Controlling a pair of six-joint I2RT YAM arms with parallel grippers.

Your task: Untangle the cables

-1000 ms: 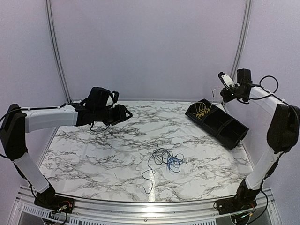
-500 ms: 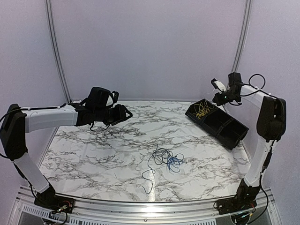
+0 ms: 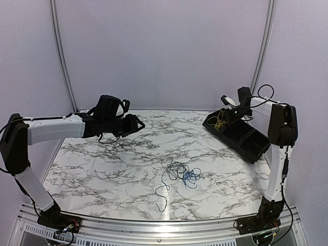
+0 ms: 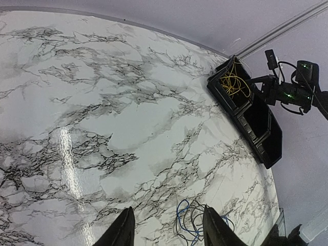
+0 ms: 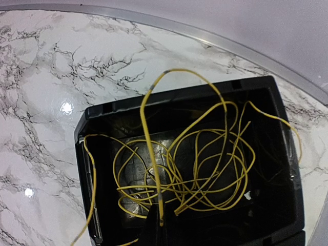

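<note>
The loose part of the yellow cable is hanging over the bin's rim point(image 5: 91, 209), so the robot's right gripper should pull the cable back into the bin's end section point(image 5: 187, 166) before it opens.
A yellow cable point(image 3: 220, 121) lies coiled in the end compartment of a black bin point(image 3: 241, 146). In the right wrist view the yellow cable point(image 5: 205, 169) fills that compartment, with loops spilling over the bin's rim point(image 5: 179, 95). My right gripper point(image 5: 160, 228) is shut on one strand of it, just above the bin point(image 3: 231, 111). Blue and black cables point(image 3: 180, 173) lie tangled on the marble table's near middle. My left gripper point(image 3: 137, 124) hovers open and empty high over the table's left. Its view shows the blue and black cables point(image 4: 192, 225) far below, and the yellow cable point(image 4: 234, 84).
The long black bin point(image 4: 261, 138) has several compartments and lies at an angle at the table's back right corner. The marble table point(image 3: 102, 164) is ringed by a metal rail, with purple walls behind.
My right arm has swung left and down from the back right corner to over the bin's yellow-cable end. The left arm and the table cables have not moved.
</note>
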